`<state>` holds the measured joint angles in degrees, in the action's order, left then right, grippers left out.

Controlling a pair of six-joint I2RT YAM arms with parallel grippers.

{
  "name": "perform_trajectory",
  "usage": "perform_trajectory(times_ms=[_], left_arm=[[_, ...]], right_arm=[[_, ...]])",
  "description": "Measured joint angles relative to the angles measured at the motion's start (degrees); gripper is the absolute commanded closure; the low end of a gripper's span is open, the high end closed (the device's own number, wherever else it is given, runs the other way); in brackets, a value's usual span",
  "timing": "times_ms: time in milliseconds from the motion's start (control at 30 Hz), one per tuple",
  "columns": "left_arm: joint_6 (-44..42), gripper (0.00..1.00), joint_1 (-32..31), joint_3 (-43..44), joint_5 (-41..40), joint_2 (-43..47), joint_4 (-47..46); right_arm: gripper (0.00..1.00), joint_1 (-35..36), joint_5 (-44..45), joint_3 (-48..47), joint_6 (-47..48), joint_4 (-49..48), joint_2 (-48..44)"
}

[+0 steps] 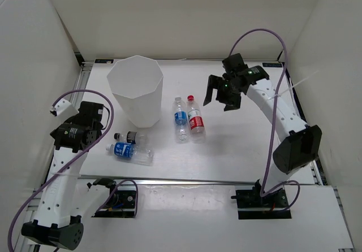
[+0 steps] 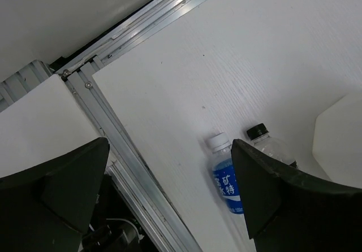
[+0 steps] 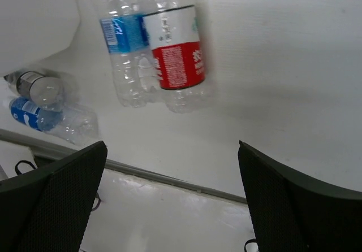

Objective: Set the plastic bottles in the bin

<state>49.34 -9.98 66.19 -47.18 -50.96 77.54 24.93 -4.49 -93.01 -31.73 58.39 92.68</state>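
Observation:
I should keep lowering my right gripper toward the body (image 1: 193, 105) above the bottle's label until its fingers are on both sides of it, because its open fingers line up across the red-labelled bottle's width (image 1: 196, 121).
The white faceted bin (image 1: 136, 91) stands at the back left. A red-labelled bottle (image 1: 196, 120) and a blue-labelled bottle (image 1: 181, 119) lie side by side in the middle. Another blue-labelled bottle (image 1: 130, 151) and a short black-capped bottle (image 1: 133, 137) lie near the front left. My left gripper (image 1: 95, 121) is open and empty, left of those two; the left wrist view shows the blue-labelled bottle (image 2: 226, 181), the black-capped bottle (image 2: 263, 139) and the bin (image 2: 339, 133). My right gripper (image 1: 222, 98) is open and empty, raised to the right of the middle pair, red-labelled (image 3: 178, 54) and blue-labelled (image 3: 121, 43).
White walls enclose the table on the left, back and right. A metal rail (image 1: 198, 180) runs along the table's front edge, with the arm bases in front of it. The front-left pair also shows in the right wrist view (image 3: 39, 116).

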Motion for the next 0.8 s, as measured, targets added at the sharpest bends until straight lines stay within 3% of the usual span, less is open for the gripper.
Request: perform_trajectory(times_ms=[233,800], left_arm=[[-1.7,0.00,0.0,-0.1,0.2,0.1,0.0],[-4.6,0.00,0.0,-3.1,-0.4,1.2,-1.7]], right_arm=[[0.00,2.0,-3.5,-17.9,2.1,2.5,17.4],[0.00,4.0,-5.6,-17.7,5.4,-0.3,30.5]])
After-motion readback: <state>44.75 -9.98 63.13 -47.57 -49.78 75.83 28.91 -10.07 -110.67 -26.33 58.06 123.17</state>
